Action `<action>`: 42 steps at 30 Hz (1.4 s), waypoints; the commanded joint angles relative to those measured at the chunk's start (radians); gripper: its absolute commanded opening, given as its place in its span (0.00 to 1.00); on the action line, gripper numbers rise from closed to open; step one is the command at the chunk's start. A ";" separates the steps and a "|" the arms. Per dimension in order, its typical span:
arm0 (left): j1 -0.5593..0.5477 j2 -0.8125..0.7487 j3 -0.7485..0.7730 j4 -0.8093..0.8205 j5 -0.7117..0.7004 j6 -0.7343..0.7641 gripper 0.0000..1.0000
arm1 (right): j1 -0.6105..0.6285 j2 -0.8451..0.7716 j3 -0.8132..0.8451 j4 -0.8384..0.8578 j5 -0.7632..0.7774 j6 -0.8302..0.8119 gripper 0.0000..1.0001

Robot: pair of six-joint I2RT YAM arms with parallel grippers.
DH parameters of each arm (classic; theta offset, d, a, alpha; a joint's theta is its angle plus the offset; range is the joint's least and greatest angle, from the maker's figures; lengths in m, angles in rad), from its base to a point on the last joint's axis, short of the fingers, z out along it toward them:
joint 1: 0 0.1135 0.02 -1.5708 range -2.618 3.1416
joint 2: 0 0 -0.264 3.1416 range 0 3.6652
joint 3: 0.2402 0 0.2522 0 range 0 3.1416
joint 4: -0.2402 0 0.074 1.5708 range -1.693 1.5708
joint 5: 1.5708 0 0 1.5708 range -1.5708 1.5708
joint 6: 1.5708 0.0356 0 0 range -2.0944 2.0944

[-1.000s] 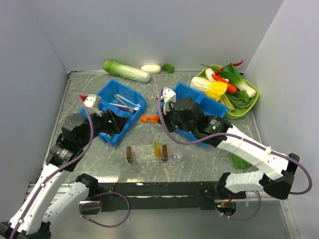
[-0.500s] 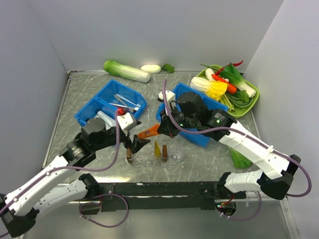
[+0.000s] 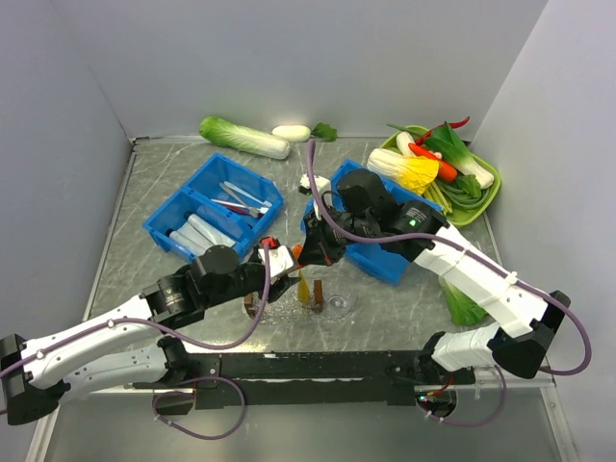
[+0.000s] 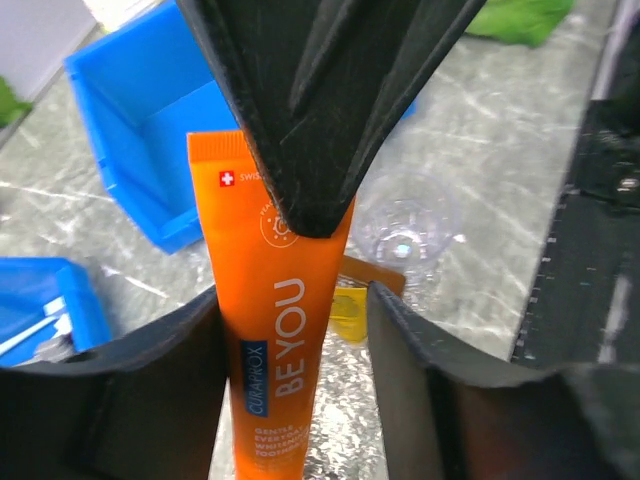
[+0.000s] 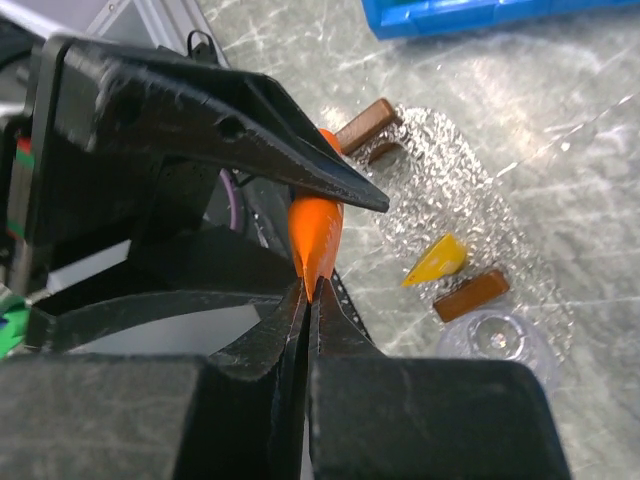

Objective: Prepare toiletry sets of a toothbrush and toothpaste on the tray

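One corner of the tube's crimped end is pinched in my right gripper, so my left gripper should hold the tube's body while my right gripper takes a new grip on that end.
An orange toothpaste tube hangs upright over the clear bumpy tray. My right gripper is shut on the tube's flat crimped end. My left gripper stands open round the tube's body. One finger touches the tube; a gap shows between it and the other. Pale toothbrushes lie in the left blue bin.
On the tray are a yellow wedge, two brown blocks and a small clear cup. A second blue bin sits under my right arm. The green vegetable tray and a cabbage lie at the back.
My left arm swung right from the left bin to the tray and its jaws narrowed round the tube. My right gripper carried the tube a little toward the front.
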State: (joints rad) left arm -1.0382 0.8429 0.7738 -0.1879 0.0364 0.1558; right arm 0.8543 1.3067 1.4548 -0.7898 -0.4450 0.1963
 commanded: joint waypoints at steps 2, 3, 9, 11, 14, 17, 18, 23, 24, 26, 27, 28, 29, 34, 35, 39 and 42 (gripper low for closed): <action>-0.052 -0.011 -0.037 0.094 -0.174 0.037 0.53 | -0.040 0.011 0.053 0.014 -0.050 0.043 0.00; -0.054 -0.019 -0.048 0.102 -0.182 0.039 0.52 | -0.046 0.012 0.053 0.017 -0.052 0.043 0.00; -0.056 0.005 -0.050 0.097 -0.162 0.025 0.36 | -0.052 0.011 0.042 0.029 -0.075 0.060 0.00; -0.056 0.010 -0.051 0.100 -0.158 0.013 0.31 | -0.052 0.003 0.029 0.043 -0.077 0.072 0.02; -0.054 0.005 -0.060 0.111 -0.127 -0.021 0.28 | -0.054 -0.020 -0.006 0.079 -0.069 0.095 0.14; -0.052 -0.013 -0.079 0.137 -0.106 -0.041 0.26 | -0.052 -0.058 -0.059 0.128 -0.043 0.127 0.24; -0.052 -0.027 -0.083 0.148 -0.099 -0.047 0.26 | -0.052 -0.082 -0.074 0.147 -0.035 0.135 0.27; -0.017 -0.044 -0.099 0.171 -0.020 -0.096 0.24 | -0.052 -0.179 -0.195 0.283 0.038 0.212 0.45; -0.004 -0.042 -0.097 0.173 -0.004 -0.105 0.24 | -0.052 -0.190 -0.209 0.294 0.049 0.221 0.46; 0.036 -0.041 -0.093 0.180 0.029 -0.131 0.24 | -0.051 -0.214 -0.246 0.314 0.081 0.241 0.48; 0.049 -0.044 -0.093 0.180 0.069 -0.139 0.24 | -0.051 -0.221 -0.255 0.326 0.091 0.244 0.49; 0.058 -0.044 -0.096 0.180 0.082 -0.145 0.24 | -0.051 -0.225 -0.272 0.331 0.103 0.252 0.49; 0.073 -0.045 -0.097 0.206 0.098 -0.150 0.24 | -0.051 -0.234 -0.281 0.336 0.115 0.256 0.49; 0.096 -0.038 -0.097 0.211 0.138 -0.150 0.24 | -0.040 -0.254 -0.336 0.397 0.140 0.290 0.49; 0.104 -0.038 -0.097 0.212 0.143 -0.150 0.24 | -0.035 -0.261 -0.343 0.405 0.149 0.292 0.49; 0.110 -0.034 -0.099 0.212 0.148 -0.182 0.24 | -0.027 -0.267 -0.367 0.443 0.167 0.302 0.49; 0.110 -0.031 -0.099 0.214 0.152 -0.182 0.24 | -0.018 -0.265 -0.373 0.466 0.178 0.310 0.49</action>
State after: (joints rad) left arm -0.9302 0.8211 0.6636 -0.0574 0.1440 0.0002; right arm 0.8234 1.0664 1.0874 -0.4068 -0.3065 0.4828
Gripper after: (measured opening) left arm 0.283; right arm 0.491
